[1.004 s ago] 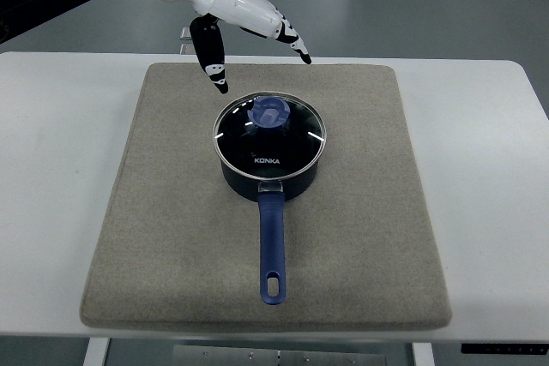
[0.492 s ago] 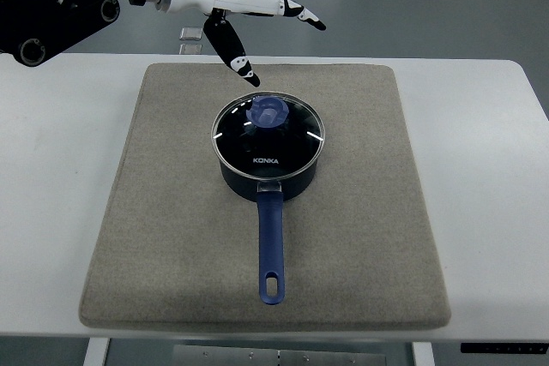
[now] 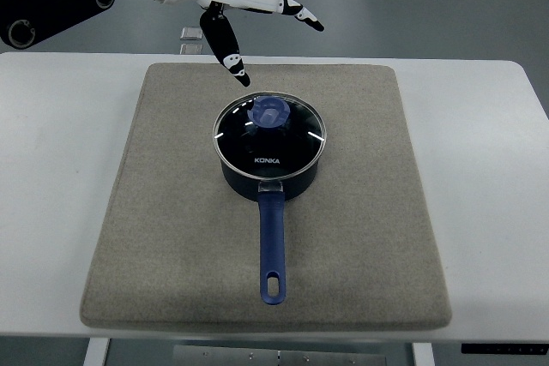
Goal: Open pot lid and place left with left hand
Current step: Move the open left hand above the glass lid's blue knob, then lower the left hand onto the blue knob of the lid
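The glass lid (image 3: 273,143) shows only even darkness through it. I should expect the pot (image 3: 297,185) to be empty when I lift the lid off.
A dark blue saucepan (image 3: 270,169) stands in the middle of the grey mat (image 3: 171,212), its long blue handle (image 3: 273,246) pointing toward the near edge. A glass lid (image 3: 292,139) with a blue knob (image 3: 270,112) sits on the pot. My left hand (image 3: 257,27), white with black fingertips, hovers above the mat's far edge, behind and left of the knob. Its fingers are spread with the thumb (image 3: 226,49) pointing down toward the lid, and it holds nothing. It is not touching the lid.
The mat lies on a white table (image 3: 51,169). Bare mat stretches to the left and right of the pot. A small pale bracket (image 3: 193,39) sits at the table's far edge under the arm.
The left hand turned its fingers rightward and swung toward the lid's far side, then lifted back slightly. The pot and lid have not moved.
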Available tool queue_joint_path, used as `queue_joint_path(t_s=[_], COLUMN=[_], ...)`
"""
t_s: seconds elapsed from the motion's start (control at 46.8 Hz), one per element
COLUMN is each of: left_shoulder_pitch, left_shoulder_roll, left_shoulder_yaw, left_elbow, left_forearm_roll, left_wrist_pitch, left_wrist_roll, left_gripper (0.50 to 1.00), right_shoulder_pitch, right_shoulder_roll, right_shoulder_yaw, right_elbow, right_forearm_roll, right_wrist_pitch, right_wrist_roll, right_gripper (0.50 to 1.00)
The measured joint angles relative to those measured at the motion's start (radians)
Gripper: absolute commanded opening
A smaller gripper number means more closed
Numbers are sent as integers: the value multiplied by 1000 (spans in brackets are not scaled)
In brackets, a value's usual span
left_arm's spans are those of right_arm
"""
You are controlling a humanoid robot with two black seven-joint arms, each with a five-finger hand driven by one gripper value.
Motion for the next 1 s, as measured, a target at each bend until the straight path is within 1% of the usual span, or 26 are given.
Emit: queue_joint_path(t_s=[0.107, 0.321, 0.427, 0.62, 0.812, 0.855, 1.004], left_shoulder_pitch=[-39, -47, -48, -66, -95, -99, -113], left_shoulder_roll=[-9, -30, -29, -16, -12, -12, -11], left_shoulder_yaw=[46, 55, 68, 101, 102, 109, 127], left_elbow=[-5, -17, -44, -154, -169, -174, -184], left_forearm_roll=[-1, 5, 43, 190, 219, 225, 295], left_wrist_pitch=[5, 41, 37, 35, 31, 31, 31], left_wrist_roll=[0, 0, 0, 0, 0, 0, 0], left_gripper=[975, 975, 973, 973, 971, 962, 960], right_shoulder_pitch=[0, 0, 0, 0, 0, 0, 0], right_shoulder_roll=[0, 0, 0, 0, 0, 0, 0], right_shoulder_yaw=[0, 0, 0, 0, 0, 0, 0], right_elbow=[0, 0, 0, 0, 0, 0, 0], right_forearm_roll=[0, 0, 0, 0, 0, 0, 0], right_wrist_pitch=[0, 0, 0, 0, 0, 0, 0], right_wrist_roll=[0, 0, 0, 0, 0, 0, 0], right_gripper=[917, 917, 917, 917, 917, 917, 917])
